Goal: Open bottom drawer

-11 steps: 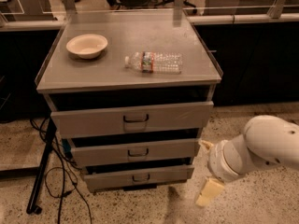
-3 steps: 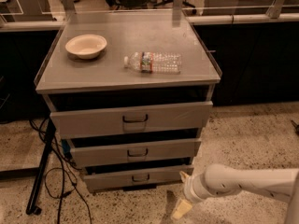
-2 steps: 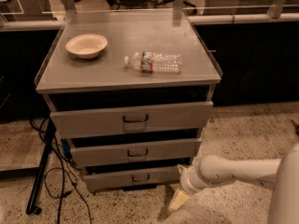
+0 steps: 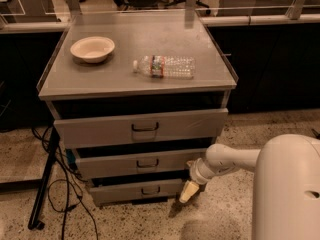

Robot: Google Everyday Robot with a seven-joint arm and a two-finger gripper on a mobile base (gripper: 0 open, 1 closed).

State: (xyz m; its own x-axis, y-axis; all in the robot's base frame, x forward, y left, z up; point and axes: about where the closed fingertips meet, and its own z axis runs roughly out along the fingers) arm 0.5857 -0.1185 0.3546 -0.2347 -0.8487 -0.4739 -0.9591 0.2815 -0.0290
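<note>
My gripper should back off, lower and approach from the floor space in front [image 4: 178, 210], as it is tight against the end of the bottom drawer [image 4: 180, 187], away from its handle.
The bottom drawer [image 4: 131, 190] is the lowest, shortest grey front of three, with a small dark loop handle [image 4: 150, 190] at its centre. It stands slightly out from the cabinet, like the two drawers above it. My gripper [image 4: 187, 192] hangs at the end of the white arm [image 4: 227, 160], by the right end of the bottom drawer's front. It is to the right of the handle, not on it.
On the cabinet top [image 4: 110, 76] lie a beige bowl [image 4: 92, 49] and a plastic water bottle [image 4: 165, 66] on its side. Black cables and a stand leg [image 4: 42, 184] run along the floor at the left. Dark counters stand behind.
The arm has swung in from the right and come down, bringing the gripper closer to the right end of the bottom drawer. The drawers have not moved.
</note>
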